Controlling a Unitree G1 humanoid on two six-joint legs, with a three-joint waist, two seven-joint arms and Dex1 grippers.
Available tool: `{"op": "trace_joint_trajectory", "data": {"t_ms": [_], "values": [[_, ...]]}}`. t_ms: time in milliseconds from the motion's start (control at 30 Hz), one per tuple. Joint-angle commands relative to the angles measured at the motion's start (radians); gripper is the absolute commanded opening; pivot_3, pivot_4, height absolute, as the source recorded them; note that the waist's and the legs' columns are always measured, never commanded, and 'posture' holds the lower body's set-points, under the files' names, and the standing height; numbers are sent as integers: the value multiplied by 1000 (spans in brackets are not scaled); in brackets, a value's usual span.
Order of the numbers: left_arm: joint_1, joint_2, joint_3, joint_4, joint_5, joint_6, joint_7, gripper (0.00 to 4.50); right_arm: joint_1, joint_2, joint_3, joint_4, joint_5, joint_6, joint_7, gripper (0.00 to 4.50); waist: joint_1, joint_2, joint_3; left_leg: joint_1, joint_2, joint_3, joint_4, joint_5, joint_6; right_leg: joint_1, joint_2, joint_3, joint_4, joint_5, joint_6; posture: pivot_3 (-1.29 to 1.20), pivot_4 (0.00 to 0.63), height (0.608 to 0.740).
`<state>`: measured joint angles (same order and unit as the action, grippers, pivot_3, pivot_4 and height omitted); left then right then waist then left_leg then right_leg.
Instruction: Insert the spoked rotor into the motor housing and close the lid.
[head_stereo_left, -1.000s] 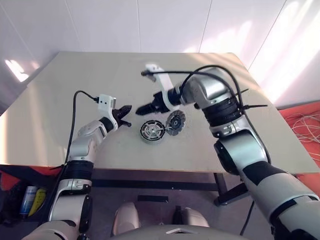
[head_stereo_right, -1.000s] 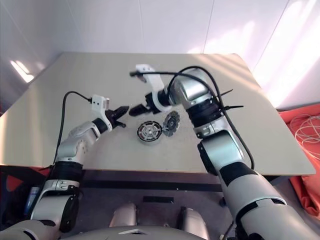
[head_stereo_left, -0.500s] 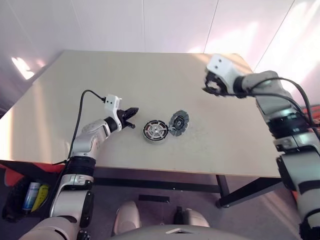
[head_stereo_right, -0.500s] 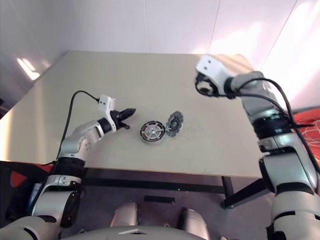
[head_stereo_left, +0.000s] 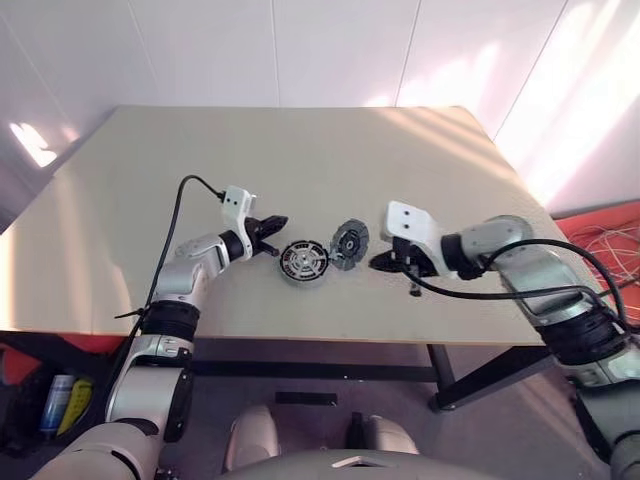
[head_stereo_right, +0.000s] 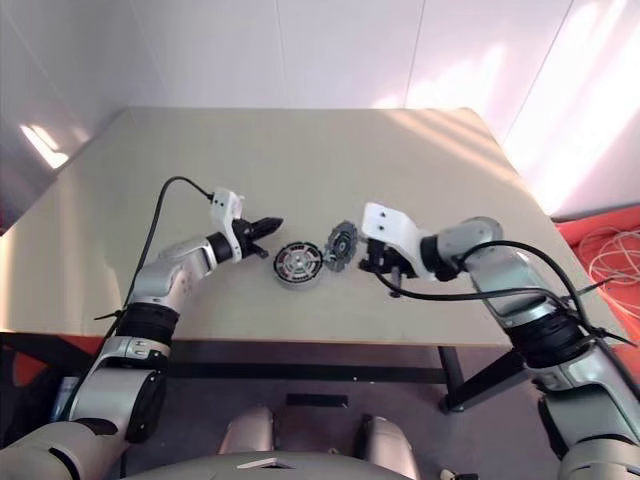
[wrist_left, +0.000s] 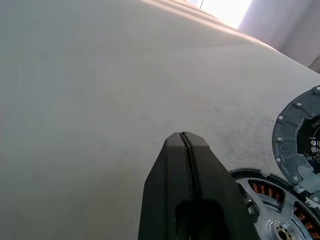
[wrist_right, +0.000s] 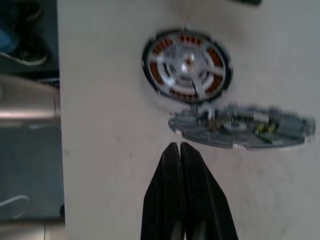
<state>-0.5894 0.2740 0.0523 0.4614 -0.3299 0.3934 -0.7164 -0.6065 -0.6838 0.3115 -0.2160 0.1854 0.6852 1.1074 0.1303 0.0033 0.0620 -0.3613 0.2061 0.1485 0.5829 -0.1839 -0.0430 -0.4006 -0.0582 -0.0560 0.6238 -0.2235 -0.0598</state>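
Note:
I should push the lid shut over the rotor (head_stereo_left: 304, 261) with my right gripper, because the lid tilts open (head_stereo_left: 349, 244) beside the motor housing with its back toward that gripper.
The round motor housing (head_stereo_left: 303, 262) lies flat on the table, with copper windings showing under the silver spoked rotor (wrist_right: 186, 65) seated in it. The lid (head_stereo_left: 349, 243), a grey disc, stands tilted with its lower edge against the housing's right side. My left gripper (head_stereo_left: 275, 222) is shut and empty, its tips just left of the housing, low over the table. My right gripper (head_stereo_left: 380, 263) is also shut and empty; it points left at the lid from a short gap to its right. In the right wrist view the shut fingertips (wrist_right: 179, 146) sit just short of the lid (wrist_right: 242, 126).
The beige table (head_stereo_left: 300, 160) stretches wide behind the parts, and its front edge (head_stereo_left: 330, 340) runs close below them. A black cable (head_stereo_left: 500, 290) loops from my right wrist. A bottle (head_stereo_left: 57, 392) sits on the floor at the lower left.
My right arm left the spot above the housing, swung up to the far right, then came down beside the lid with its jaws closed. My left gripper edged toward the housing.

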Motion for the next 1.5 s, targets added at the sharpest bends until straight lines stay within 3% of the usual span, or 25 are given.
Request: {"op": "trace_joint_trajectory", "data": {"t_ms": [33,267,567,700,1067,1500], "values": [[2,11,13,-43,-3,-19,-5,0,-88,49,-27,-7,19,57,-51,25,2,0,0,0,0,0,0,0,0,1,0,0,0,0,0,0,0,740],[61,-9,8,-115,-10,-7,18,0,-109,97,48,64,-42,-7,-92,25,13,-1,0,1,0,0,-1,2,-3,3,0,0,-2,0,0,0,0,740],[80,-16,9,-124,-11,-2,29,0,-256,89,-47,253,-80,-57,-183,25,14,-1,0,3,0,0,-1,3,-5,3,0,0,-1,0,0,0,0,740],[65,-19,9,-105,-8,-8,27,0,-244,54,-42,313,-122,-105,-197,25,18,-1,0,2,0,0,-1,3,-4,3,0,0,-2,0,0,0,0,740],[57,-12,11,-86,-3,-19,22,0,-130,9,-19,280,-174,-137,-175,25,15,-1,0,1,0,0,-1,3,-4,2,0,0,-1,0,0,0,0,740],[41,20,45,-75,-6,-32,38,0,-68,75,6,95,-105,-27,-118,25,15,-1,0,2,0,0,-1,2,-4,2,0,0,-1,0,0,0,0,740]]}}
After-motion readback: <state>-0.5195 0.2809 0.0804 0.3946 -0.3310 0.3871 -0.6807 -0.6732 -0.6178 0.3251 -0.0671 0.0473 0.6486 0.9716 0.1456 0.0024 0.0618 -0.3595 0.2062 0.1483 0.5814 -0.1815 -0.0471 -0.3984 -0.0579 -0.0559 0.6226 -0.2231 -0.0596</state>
